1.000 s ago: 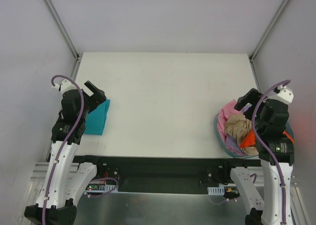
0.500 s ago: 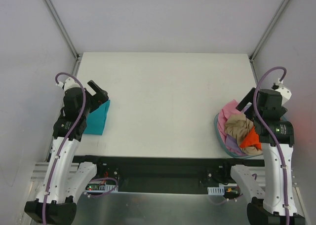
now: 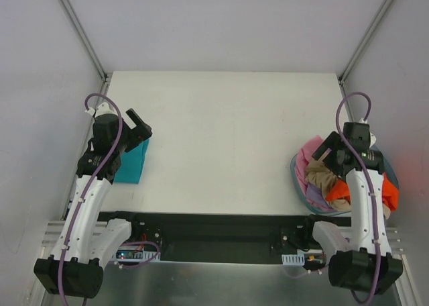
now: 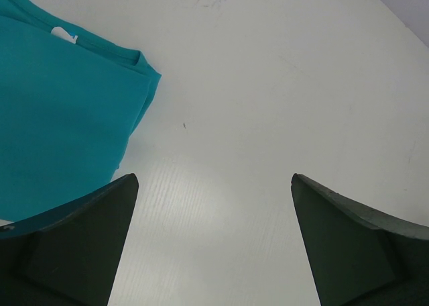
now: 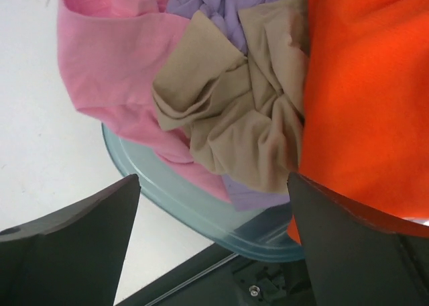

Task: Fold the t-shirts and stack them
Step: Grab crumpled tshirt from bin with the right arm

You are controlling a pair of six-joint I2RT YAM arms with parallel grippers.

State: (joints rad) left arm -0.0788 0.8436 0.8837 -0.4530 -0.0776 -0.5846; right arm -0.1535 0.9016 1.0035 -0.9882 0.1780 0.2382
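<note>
The orange shirt (image 3: 390, 193) has the tan shirt (image 3: 323, 174) showing on both its sides, so it will move along when the robot picks up the tan shirt.
A folded teal t-shirt (image 3: 132, 162) lies at the table's left edge; in the left wrist view this teal t-shirt (image 4: 60, 118) fills the upper left. My left gripper (image 3: 139, 126) is open above the shirt's far right corner, and its fingers (image 4: 80, 245) frame bare table. A heap of t-shirts fills the basket (image 3: 295, 175) at the right: pink (image 3: 310, 150), tan (image 3: 323, 172), orange (image 3: 337, 188) and lavender (image 3: 314, 197). My right gripper (image 3: 328, 148) hangs open over the heap and holds nothing. The right wrist view shows the tan shirt (image 5: 234, 118) crumpled between pink (image 5: 114, 71) and orange (image 5: 362, 84).
The round blue-grey basket (image 5: 194, 209) overhangs the table's near right edge, above the black frame rail (image 3: 221, 229). White walls with metal posts (image 3: 80, 31) close in the table on three sides. The white tabletop (image 3: 221, 138) stretches between the two arms.
The left gripper has shifted slightly right, off the teal shirt. The right arm has swung round and its gripper has moved nearer over the basket's heap. Both stay open.
</note>
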